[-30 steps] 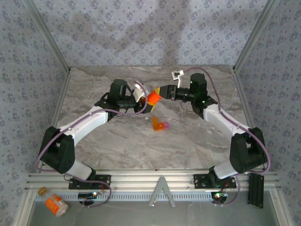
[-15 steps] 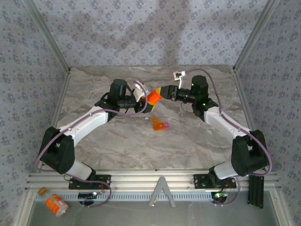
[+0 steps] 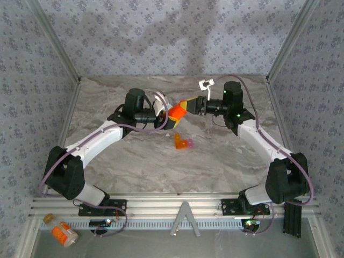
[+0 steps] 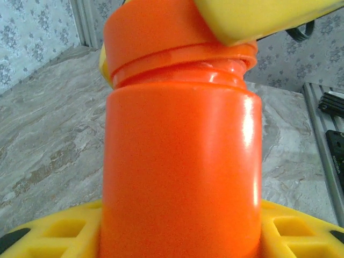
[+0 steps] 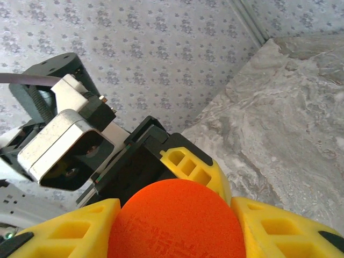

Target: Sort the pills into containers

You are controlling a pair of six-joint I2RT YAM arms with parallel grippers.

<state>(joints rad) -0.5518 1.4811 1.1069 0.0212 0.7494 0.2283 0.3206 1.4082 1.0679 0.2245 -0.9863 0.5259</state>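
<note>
I should keep pulling with my right gripper until the orange cap comes clear, because it tilts loose on the bottle's neck (image 4: 185, 76), and then let go of it on the open tabletop (image 3: 212, 137).
Above the middle of the table, a small orange pill bottle (image 3: 175, 112) hangs between both arms. My left gripper (image 3: 165, 116) is shut on the bottle's body (image 4: 180, 172), with a yellow finger (image 4: 48, 234) on each side of it. My right gripper (image 3: 186, 106) is shut on the orange cap (image 5: 177, 220), which sits on the bottle's neck (image 4: 161, 32). One of the right gripper's yellow fingers (image 4: 258, 19) covers the cap's top edge. A tiny orange box with a pink end (image 3: 183, 143) lies on the table just in front of the bottle. The pills are out of view.
A clear bottle with an orange label (image 3: 63, 234) lies in the trough below the table's near left edge, with a small round piece (image 3: 48, 217) beside it. Patterned walls (image 3: 172, 37) close in the back and sides. The marble tabletop (image 3: 161, 172) stretches toward the arm bases.
The right arm's wrist has moved slightly back and its elbow has swung outward to the right. Bottle and left arm stay nearly where they were, while the cap has moved slightly right with the right gripper.
</note>
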